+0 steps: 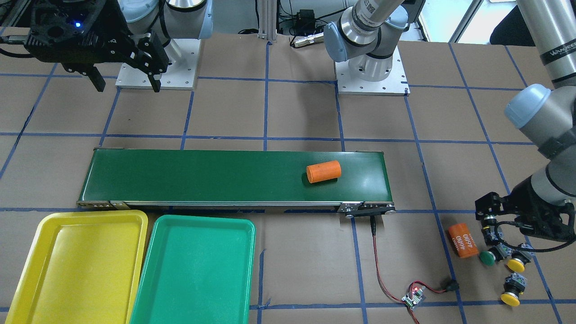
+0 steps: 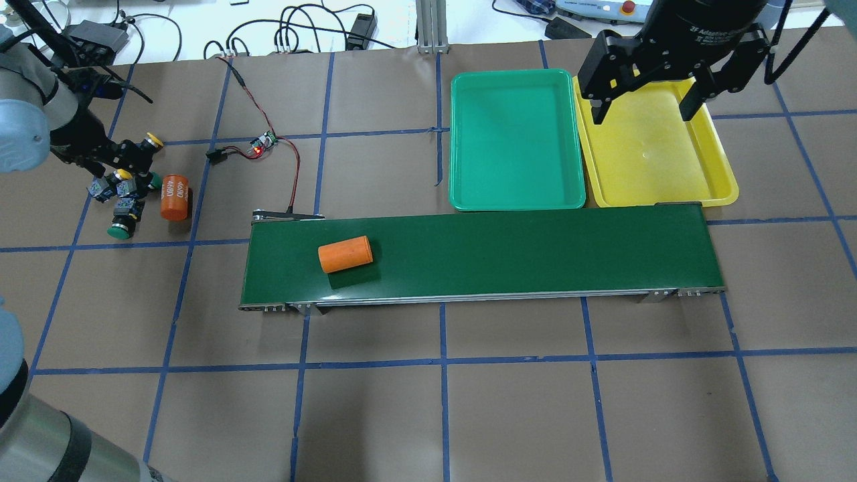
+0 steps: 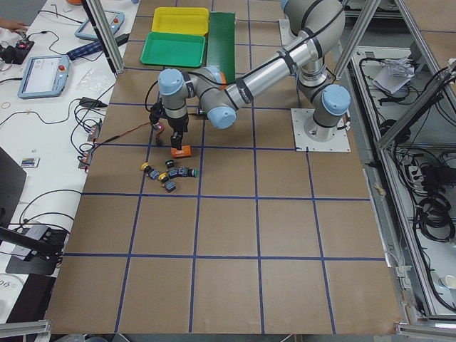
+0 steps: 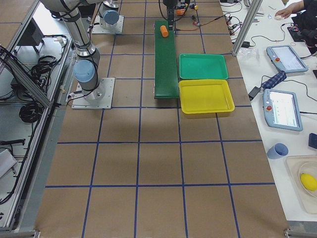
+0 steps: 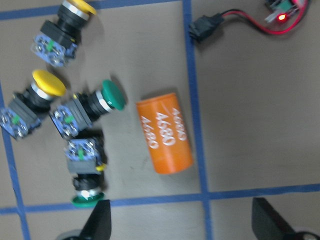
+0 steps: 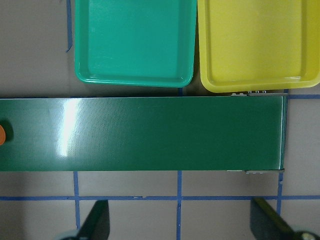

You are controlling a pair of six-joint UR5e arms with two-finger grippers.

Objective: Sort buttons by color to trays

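Observation:
The wired circuit board's red light (image 5: 282,17) is lit, so the conveyor belt (image 1: 237,175) will move the yellow button along once the robot puts it there.
Four buttons lie close together at the table's left end: two yellow (image 5: 47,82) (image 5: 75,10) and two green (image 5: 112,95) (image 5: 87,200). My left gripper (image 5: 182,225) hangs open and empty above them, beside the lower green button (image 2: 118,231). The green tray (image 2: 515,140) and the yellow tray (image 2: 656,167) sit side by side beyond the belt, both empty. My right gripper (image 2: 643,110) is open and empty, held high over the yellow tray.
A long dark-green conveyor belt (image 2: 482,258) crosses the middle with an orange cylinder (image 2: 345,254) lying on its left part. Another orange cylinder marked 4680 (image 5: 165,132) lies right next to the buttons. A small circuit board (image 2: 263,142) with red wires lies nearby.

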